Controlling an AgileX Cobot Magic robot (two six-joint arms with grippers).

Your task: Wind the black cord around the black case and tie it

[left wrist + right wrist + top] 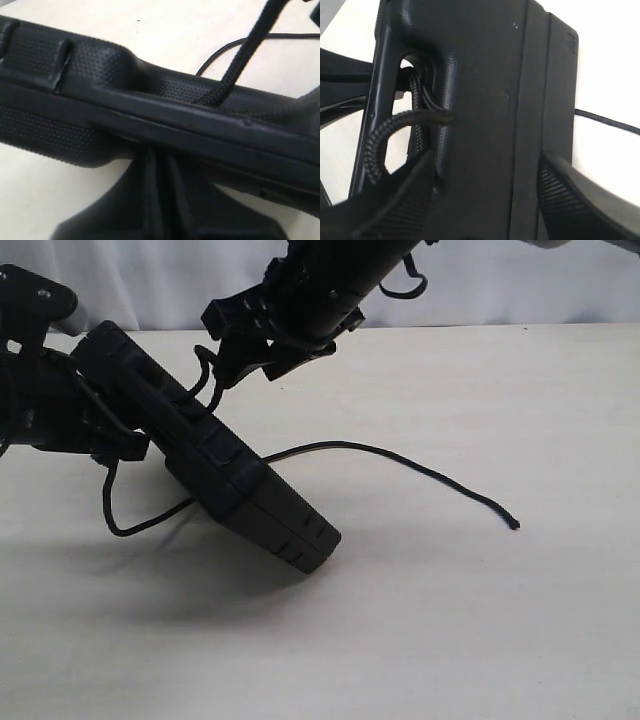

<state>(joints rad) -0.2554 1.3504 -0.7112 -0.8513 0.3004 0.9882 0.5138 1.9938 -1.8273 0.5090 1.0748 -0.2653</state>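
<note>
The cord loop [370,150] is outside the right gripper's open fingers, so the robot should move that gripper over and close it on the rising strand [206,358] before pulling up.
The black case [230,470] stands tilted, one lower corner on the table and its upper end raised at the left. My left gripper [108,438] is shut on that raised end, and its fingers meet at the case's edge [170,165]. The black cord [400,453] threads through the case's handle slot [425,95]; one end trails right across the table, and a loop hangs below the left gripper. From the handle a strand [240,60] rises toward my right gripper [240,365]. That gripper is open, its fingers [395,200] straddling the case [490,100], with a cord loop [377,140] beside one finger.
The pale table [450,620] stretches right and forward of the case. The cord's frayed end [514,525] lies on it at the right. A white backdrop [500,290] closes the far edge.
</note>
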